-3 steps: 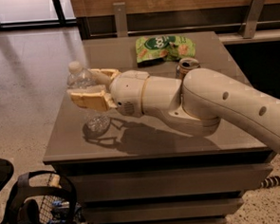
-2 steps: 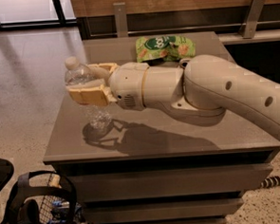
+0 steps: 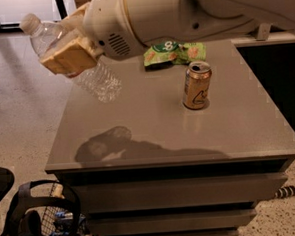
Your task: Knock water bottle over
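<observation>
The robot's gripper should turn the water bottle [image 3: 103, 84] flatter and bring it down near the table's front edge [image 3: 94, 153], because the bottle hangs high and slanted above the table with its cap up.
The water bottle [image 3: 98, 81] is a clear ribbed plastic bottle with a white cap. It is off the table, tilted with its cap up and to the left and its base down toward the table's left part. My gripper [image 3: 59, 44] is at the upper left and is shut on the bottle's middle. One tan finger [image 3: 67, 56] lies across the front of the bottle and hides its label, and the other finger is behind it. The big white arm [image 3: 191, 12] fills the top of the view.
A gold-orange drink can [image 3: 197, 85] stands upright right of centre on the grey table [image 3: 163, 134]. A green snack bag [image 3: 174, 53] lies at the back. A black bag with round handles [image 3: 41, 221] sits on the floor at the front left.
The bottle stood upright on the table's left part with my gripper around it. Now it is lifted clear of the table and tilted, cap to the left.
</observation>
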`<state>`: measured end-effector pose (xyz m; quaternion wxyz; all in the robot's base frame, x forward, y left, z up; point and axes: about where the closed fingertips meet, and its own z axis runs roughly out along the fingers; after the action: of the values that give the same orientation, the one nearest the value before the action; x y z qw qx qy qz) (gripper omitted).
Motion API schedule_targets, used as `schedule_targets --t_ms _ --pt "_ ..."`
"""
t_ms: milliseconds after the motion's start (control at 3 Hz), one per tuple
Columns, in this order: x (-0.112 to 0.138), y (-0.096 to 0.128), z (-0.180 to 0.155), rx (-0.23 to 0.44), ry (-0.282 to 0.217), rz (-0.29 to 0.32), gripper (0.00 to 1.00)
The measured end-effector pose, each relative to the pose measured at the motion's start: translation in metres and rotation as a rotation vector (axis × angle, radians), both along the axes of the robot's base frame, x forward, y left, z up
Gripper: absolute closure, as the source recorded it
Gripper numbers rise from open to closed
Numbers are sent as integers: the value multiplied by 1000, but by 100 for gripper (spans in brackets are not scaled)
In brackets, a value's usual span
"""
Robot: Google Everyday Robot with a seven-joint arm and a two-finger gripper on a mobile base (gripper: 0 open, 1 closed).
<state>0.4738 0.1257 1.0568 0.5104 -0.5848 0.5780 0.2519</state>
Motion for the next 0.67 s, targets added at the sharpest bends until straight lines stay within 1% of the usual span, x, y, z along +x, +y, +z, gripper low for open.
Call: schedule_targets --t_ms 333,667 --pt "-8 -3 18 -153 2 1 100" --pt "3 -17 7 -297 76 -44 100"
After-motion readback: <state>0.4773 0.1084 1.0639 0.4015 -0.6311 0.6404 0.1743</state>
